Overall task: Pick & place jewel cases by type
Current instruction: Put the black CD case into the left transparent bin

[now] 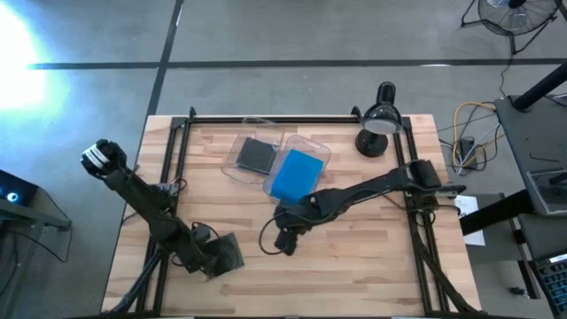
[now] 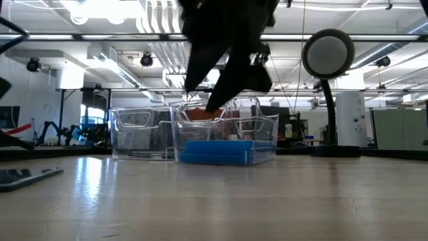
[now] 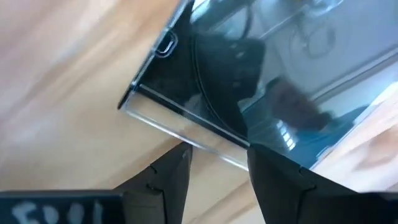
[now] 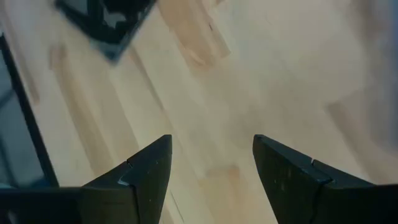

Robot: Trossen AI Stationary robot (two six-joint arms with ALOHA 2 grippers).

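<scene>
I need to go back with my right gripper, because the blue case's bin sits at a slant against the other clear bin (image 1: 272,170). My right gripper should set that slanted bin (image 1: 302,164) straight before it takes the dark case.
A dark jewel case (image 1: 230,252) lies flat on the table near its near-left part; it fills the left wrist view (image 3: 249,81) and shows at the left of the low view (image 2: 27,177). My left gripper (image 3: 217,168) is open at that case's clear edge (image 3: 186,127); the high view shows it beside the case (image 1: 209,260). My right gripper (image 4: 211,168) is open over bare wood at the table's middle (image 1: 285,241). Another dark case (image 1: 255,156) lies in the left clear bin. A blue case (image 1: 297,175) lies in the right clear bin (image 2: 217,151). My left gripper stands open at the dark case's clear edge (image 3: 205,140), coming at it low along the table. Whether either finger touches the case I cannot tell. The case lies flat on the wood.
Two clear bins (image 1: 237,170) (image 1: 321,149) stand side by side at the table's far middle. A black desk lamp (image 1: 376,124) stands at the far right. Black frame rails (image 1: 177,151) run along the left, right and far edges. Bare wood lies between the grippers.
</scene>
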